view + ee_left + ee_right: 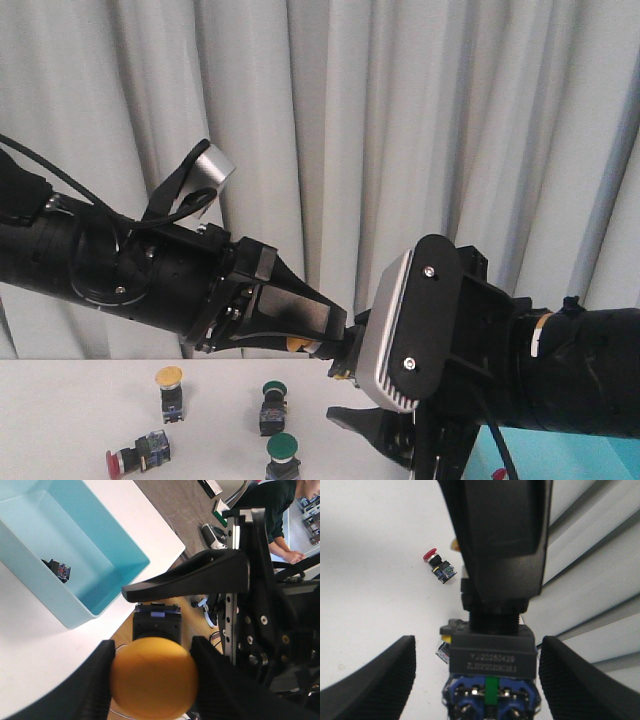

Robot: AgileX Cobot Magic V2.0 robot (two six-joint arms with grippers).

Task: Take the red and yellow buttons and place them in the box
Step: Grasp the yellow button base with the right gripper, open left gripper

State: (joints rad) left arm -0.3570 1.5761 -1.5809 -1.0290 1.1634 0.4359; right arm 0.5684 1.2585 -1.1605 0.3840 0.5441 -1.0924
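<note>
The yellow button is in my left gripper, far from the turquoise box [575,457], so next my right gripper grabs the button's dark body [492,655] and takes it there.
My left gripper [152,649] is shut on the round cap of a yellow button [152,677] and holds it in the air; the button's dark body [156,623] points away from the gripper. The same body [490,672], with blue terminals, sits between the wide-apart fingers [375,680] of my open right gripper [476,655], touching neither. The two arms meet at mid-height in the front view, over the table. The turquoise box [112,587] has one dark button [60,570] lying inside. A red button [135,457] and another yellow button [170,392] rest on the table.
One green-capped button stands and another lies on the white table [60,410] beside the loose ones. A corner of the box [570,462] shows at the front view's lower right. Grey curtains [400,120] hang behind. A person [285,510] sits beyond the table.
</note>
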